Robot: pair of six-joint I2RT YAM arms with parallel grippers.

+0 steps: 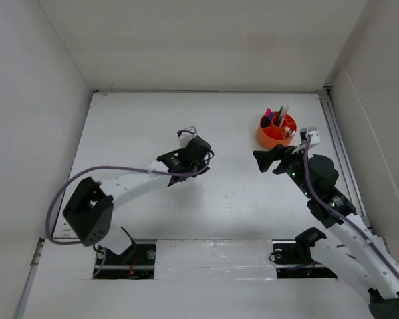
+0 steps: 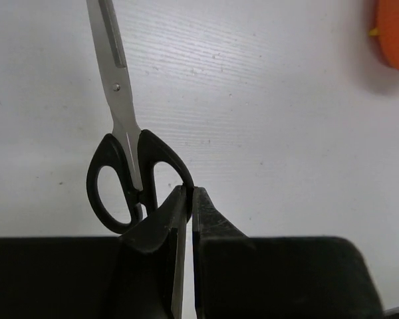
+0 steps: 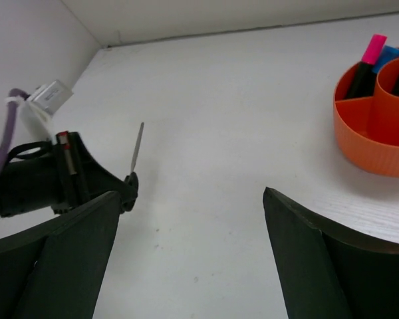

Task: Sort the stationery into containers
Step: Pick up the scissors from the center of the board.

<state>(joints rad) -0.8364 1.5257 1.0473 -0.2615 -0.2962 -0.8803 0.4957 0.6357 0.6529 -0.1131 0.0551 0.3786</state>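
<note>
The scissors' blades [image 3: 138, 145] stand edge-on to my right gripper's open fingers, clear of my left gripper, so I should continue toward the blades' base [image 3: 132, 173] and close there.
My left gripper [image 2: 189, 191] is shut on one ring of the black-handled scissors [image 2: 123, 119], whose blades point away from it. The scissors hang well above the table. From above, the left gripper [image 1: 201, 155] is at mid-table. The right wrist view shows the scissors' blade [image 3: 137, 147] at left. My right gripper [image 3: 189, 196] is open and empty, and from above it [image 1: 266, 159] sits just in front of the orange pot [image 1: 277, 131]. The pot [image 3: 376, 136] holds a pink-capped marker [image 3: 371, 54], a blue-capped marker [image 3: 387, 56] and other pens.
The pot's edge shows at the top right of the left wrist view [image 2: 398, 33]. White walls enclose the table at the back and on both sides [image 1: 26, 133]. A purple cable [image 1: 120, 170] runs along the left arm.
</note>
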